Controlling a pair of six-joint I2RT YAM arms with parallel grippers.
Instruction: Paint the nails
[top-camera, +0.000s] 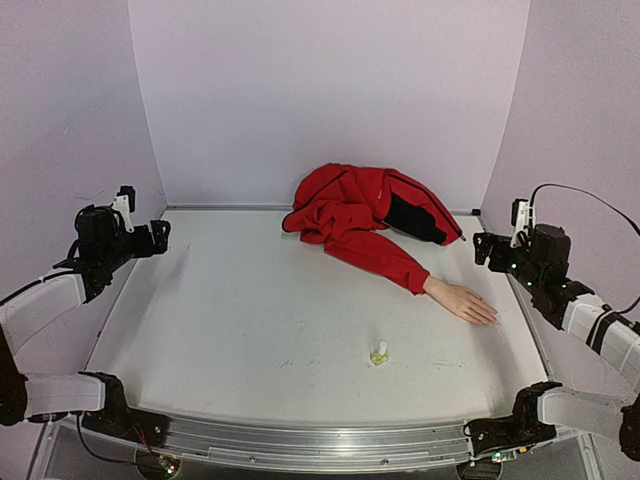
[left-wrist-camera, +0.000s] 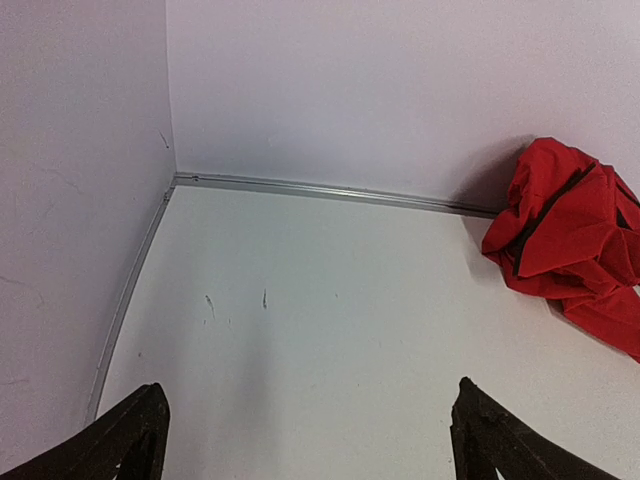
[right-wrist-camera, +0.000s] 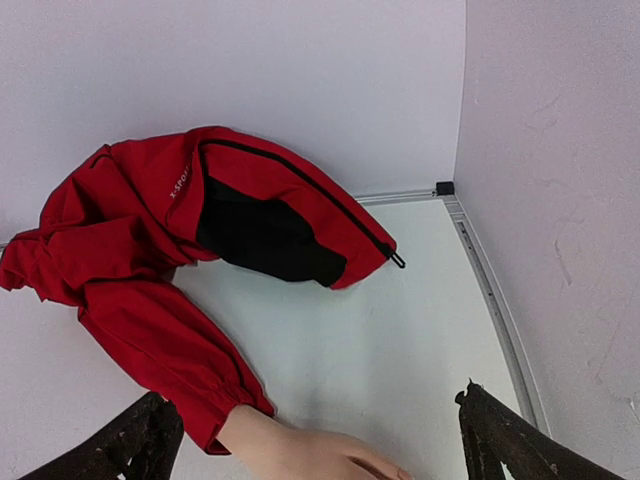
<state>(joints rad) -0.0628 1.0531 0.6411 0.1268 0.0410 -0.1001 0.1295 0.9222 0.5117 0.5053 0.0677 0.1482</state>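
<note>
The yellowish bottle (top-camera: 379, 357) is standing upright away from the mannequin hand, so the robot's right gripper continues toward its white cap (top-camera: 382, 346) until the fingers close around the cap.
A pale mannequin hand (top-camera: 461, 301) lies flat on the white table at the right, sticking out of a red jacket sleeve (top-camera: 378, 254). Its nails are too small to make out at the fingertips (top-camera: 489, 317). A small clear yellowish bottle (top-camera: 380, 353) stands in front of it, near the table's middle. My right gripper (top-camera: 482, 250) is open and empty, raised at the right edge above the hand; the wrist view shows the hand (right-wrist-camera: 300, 452) between its fingertips (right-wrist-camera: 490, 420). My left gripper (top-camera: 160, 236) is open and empty, raised at the far left.
The red and black jacket (top-camera: 365, 205) is bunched against the back wall; it also shows in the left wrist view (left-wrist-camera: 570, 235) and right wrist view (right-wrist-camera: 200, 220). Lilac walls close the back and sides. A metal rail (top-camera: 300, 440) runs along the near edge.
</note>
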